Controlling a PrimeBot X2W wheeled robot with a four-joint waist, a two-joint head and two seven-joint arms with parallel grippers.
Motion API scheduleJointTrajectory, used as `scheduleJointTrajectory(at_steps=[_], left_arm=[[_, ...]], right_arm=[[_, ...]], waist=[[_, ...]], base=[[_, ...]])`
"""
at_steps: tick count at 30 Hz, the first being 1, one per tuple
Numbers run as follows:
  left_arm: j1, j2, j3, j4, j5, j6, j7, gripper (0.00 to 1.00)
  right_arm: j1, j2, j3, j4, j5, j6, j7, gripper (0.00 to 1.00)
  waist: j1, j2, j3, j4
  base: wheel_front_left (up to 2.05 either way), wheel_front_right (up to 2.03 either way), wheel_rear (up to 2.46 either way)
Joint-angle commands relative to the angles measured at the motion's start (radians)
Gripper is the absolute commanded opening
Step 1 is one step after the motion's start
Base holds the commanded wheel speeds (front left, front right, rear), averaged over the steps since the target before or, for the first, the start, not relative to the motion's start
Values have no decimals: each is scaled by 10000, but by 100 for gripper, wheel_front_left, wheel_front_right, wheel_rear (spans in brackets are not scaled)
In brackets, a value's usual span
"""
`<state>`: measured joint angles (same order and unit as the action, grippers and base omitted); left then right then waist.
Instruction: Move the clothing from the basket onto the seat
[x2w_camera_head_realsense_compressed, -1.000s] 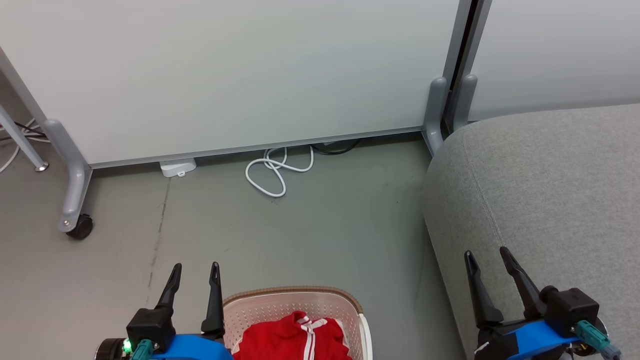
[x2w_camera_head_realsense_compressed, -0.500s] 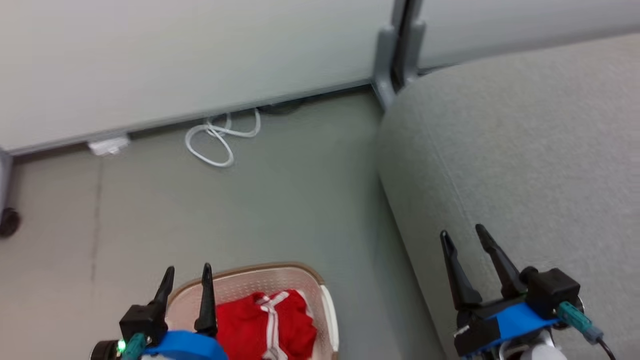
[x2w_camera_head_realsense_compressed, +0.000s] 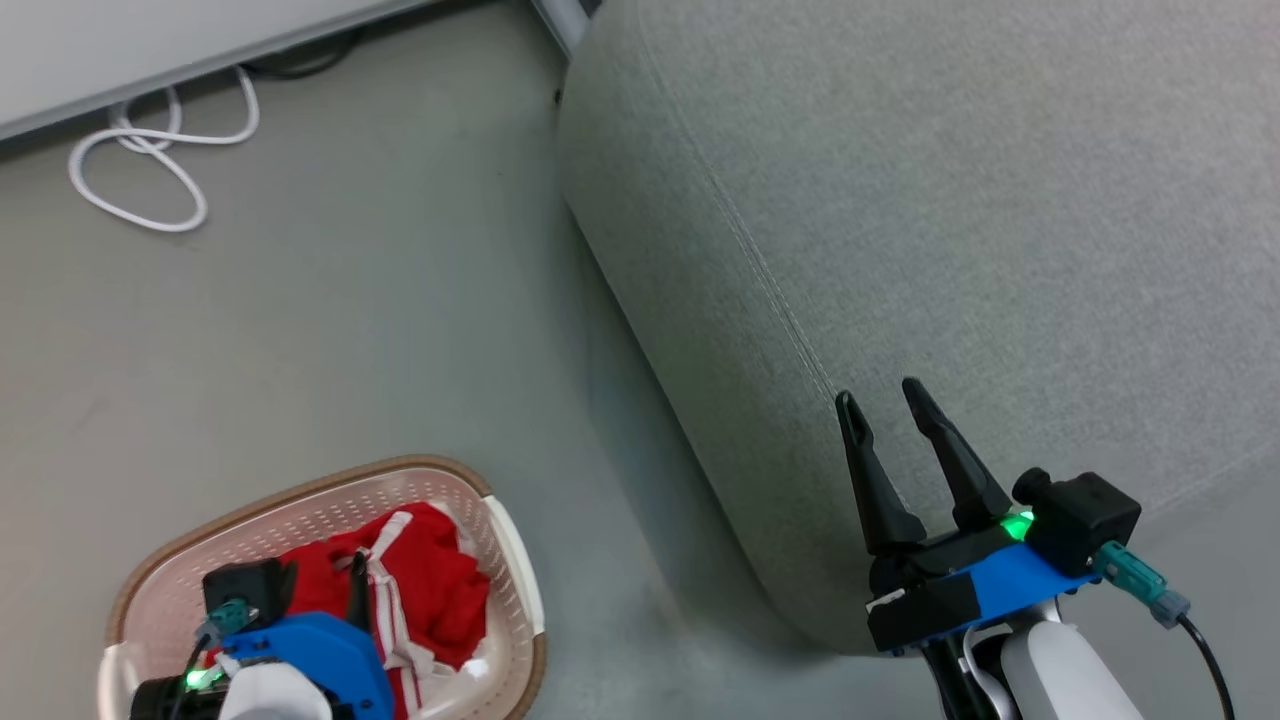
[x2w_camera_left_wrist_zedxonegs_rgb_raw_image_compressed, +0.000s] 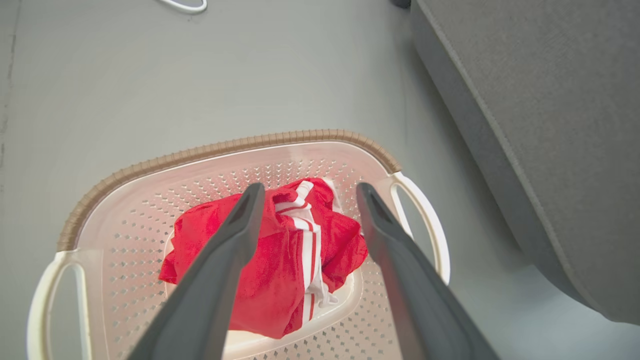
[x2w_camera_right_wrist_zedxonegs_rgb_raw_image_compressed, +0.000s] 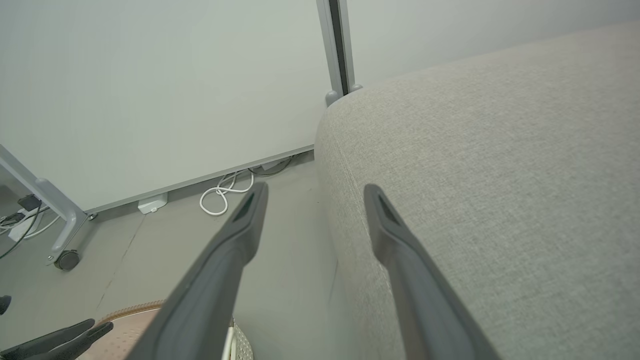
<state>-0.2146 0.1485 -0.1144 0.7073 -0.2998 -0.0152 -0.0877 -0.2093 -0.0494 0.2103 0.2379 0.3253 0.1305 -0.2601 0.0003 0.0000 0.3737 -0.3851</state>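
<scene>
I expect another red piece to stay behind in the basket when I lift the striped fold (x2w_camera_left_wrist_zedxonegs_rgb_raw_image_compressed: 303, 249), because a red heap (x2w_camera_left_wrist_zedxonegs_rgb_raw_image_compressed: 342, 240) sticks out past the fold's stripes.
The cream basket (x2w_camera_head_realsense_compressed: 300, 492) with a brown braided rim stands on the floor at the lower left. Crumpled red clothing (x2w_camera_head_realsense_compressed: 440, 585) with white stripes lies inside it. In the left wrist view my left gripper (x2w_camera_left_wrist_zedxonegs_rgb_raw_image_compressed: 308, 189) hangs open just above the clothing (x2w_camera_left_wrist_zedxonegs_rgb_raw_image_compressed: 280, 270), its fingers on either side of the striped fold and inside the basket's rim (x2w_camera_left_wrist_zedxonegs_rgb_raw_image_compressed: 225, 147). The grey seat (x2w_camera_head_realsense_compressed: 950, 200) spreads over the right. My right gripper (x2w_camera_head_realsense_compressed: 880, 392) stands open and empty over the seat's near edge (x2w_camera_right_wrist_zedxonegs_rgb_raw_image_compressed: 500, 175).
A coiled white cable (x2w_camera_head_realsense_compressed: 140, 170) lies on the grey floor by the foot of a white partition (x2w_camera_right_wrist_zedxonegs_rgb_raw_image_compressed: 150, 100). The partition's leg with a caster (x2w_camera_right_wrist_zedxonegs_rgb_raw_image_compressed: 65, 250) and a white adapter (x2w_camera_right_wrist_zedxonegs_rgb_raw_image_compressed: 152, 204) sit further left. Bare floor separates basket and seat.
The head camera has swung down and to the right. My left gripper has tipped down over the basket, above the clothing. Both grippers stay open.
</scene>
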Motion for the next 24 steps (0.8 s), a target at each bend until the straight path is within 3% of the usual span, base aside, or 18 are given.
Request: scheduleJointTrajectory(at_steps=[1,11,24], left_arm=[[-333,200,15,411,5,81,238,100],[-1588,901,232,1829,-59,361,793,100],[-2621,1922,-40,2511,347,829,1923,100]], right_arm=[[-257,-18,41,-101,182,4,-58,100],[-628,-19,427,-633,927,4,-59,100],[-1005,-18,826,-1036,1525,3,-59,100]], waist=[[-3,0,230,-165],[-3,0,1517,-887],[-3,0,2865,-1313]], base=[[0,0,0],[0,0,0],[0,0,0]])
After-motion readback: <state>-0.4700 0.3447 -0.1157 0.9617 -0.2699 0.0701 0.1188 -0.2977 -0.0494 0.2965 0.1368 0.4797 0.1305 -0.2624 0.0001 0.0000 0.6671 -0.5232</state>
